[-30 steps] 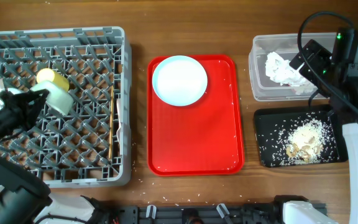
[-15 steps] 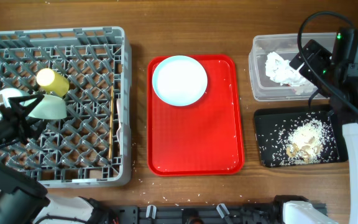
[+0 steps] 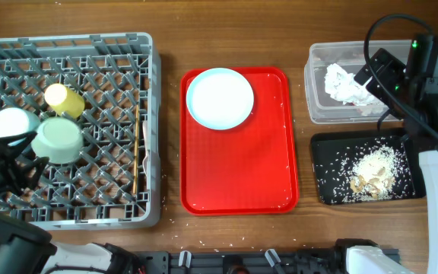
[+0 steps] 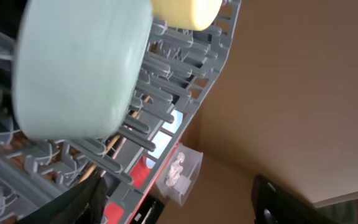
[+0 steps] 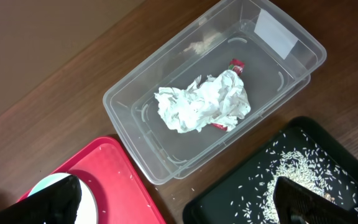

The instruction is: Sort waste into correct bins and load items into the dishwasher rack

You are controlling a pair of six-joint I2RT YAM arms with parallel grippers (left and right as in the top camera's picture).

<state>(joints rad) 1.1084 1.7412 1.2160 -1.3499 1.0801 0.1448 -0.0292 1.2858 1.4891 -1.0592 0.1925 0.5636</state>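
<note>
My left gripper needs to nudge the pale green bowl (image 3: 58,140) flat, as it sits tipped on the rack's wires beside the pale blue bowl, before it fetches the pale blue plate (image 3: 220,99).
The grey dishwasher rack (image 3: 120,46) fills the left side. In it lie the yellow cup (image 3: 63,99), the pale blue bowl (image 3: 14,122), the pale green bowl (image 3: 57,139) and the chopsticks (image 3: 138,148). My left gripper (image 3: 14,158) is open just in front of the two bowls, holding nothing. The left wrist view shows the green bowl (image 4: 79,68) and the cup (image 4: 185,12) close above the fingers. The pale blue plate (image 3: 219,97) rests on the red tray (image 3: 242,167). My right gripper (image 5: 182,208) hangs open and empty over the clear tub (image 5: 278,68), which holds the napkin (image 5: 204,102).
The black tray (image 3: 333,152) in front of the tub holds beige scraps (image 3: 371,173) and rice. Loose rice grains dot the red tray and the table's front edge. A white fork (image 3: 152,161) lies along the rack's right wall. The right arm's cable loops above the tub.
My left gripper opened and let go of the green bowl, then drew back toward the front left. The bowl now lies in the rack beside the blue bowl. The right arm has not moved.
</note>
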